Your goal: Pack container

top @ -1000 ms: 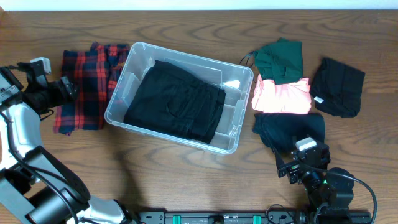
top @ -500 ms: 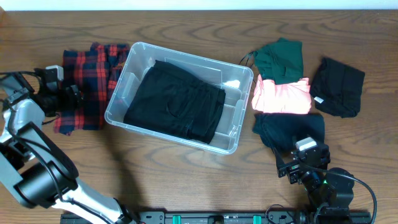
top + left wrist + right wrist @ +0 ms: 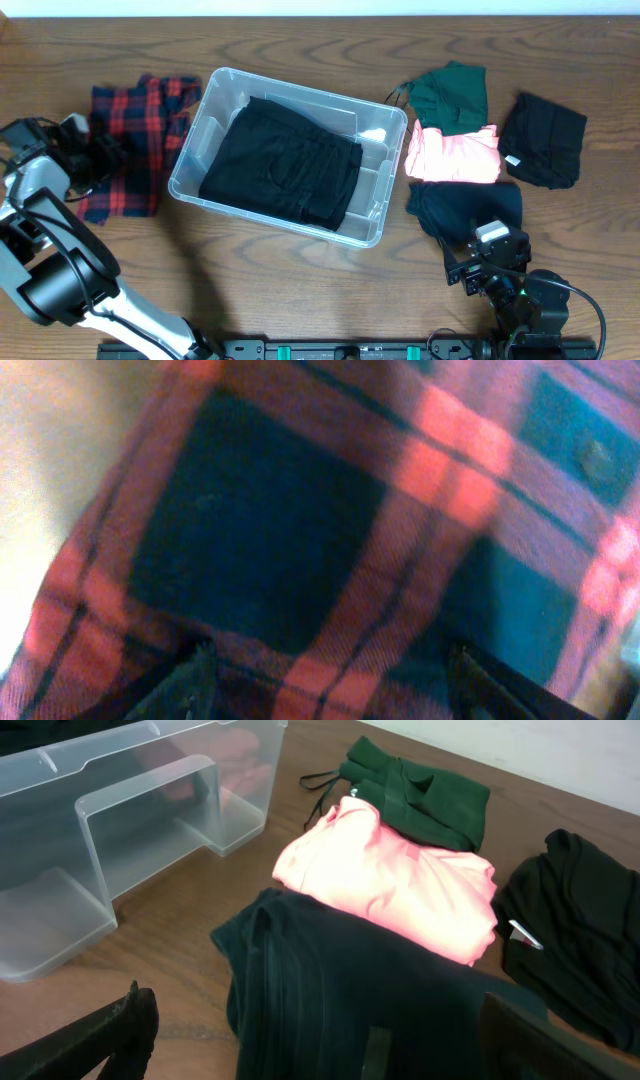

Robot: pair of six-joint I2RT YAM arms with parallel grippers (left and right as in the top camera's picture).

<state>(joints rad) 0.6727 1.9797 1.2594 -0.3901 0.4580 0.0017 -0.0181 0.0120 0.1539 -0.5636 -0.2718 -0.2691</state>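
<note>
The plaid cloth [image 3: 142, 150] is lying at a slant across the ends of the left gripper's fingers, so the robot should pull the cloth away from the container, back off and grip its outer edge [image 3: 98, 200] squarely.
The clear plastic container [image 3: 300, 90] stands left of the table's middle, with a folded black garment [image 3: 285, 165] inside it. To its left lies a red and dark plaid cloth [image 3: 135, 140]. My left gripper [image 3: 100, 155] presses into that cloth at its left side. The left wrist view is filled with the plaid cloth [image 3: 300, 510], and the left gripper [image 3: 330, 680] has its jaws partly open with cloth between them. My right gripper [image 3: 487, 262] rests open at the front right, just in front of a dark teal garment [image 3: 350, 990], holding nothing.
Right of the container lie a green garment [image 3: 450, 90], a pink one [image 3: 455, 155], a black one [image 3: 545, 140] and the dark teal garment [image 3: 465, 205]. The container's near end wall [image 3: 130, 840] shows in the right wrist view.
My left gripper has come down onto the plaid cloth, and the cloth has slid and bunched to the left. The right arm has not moved.
</note>
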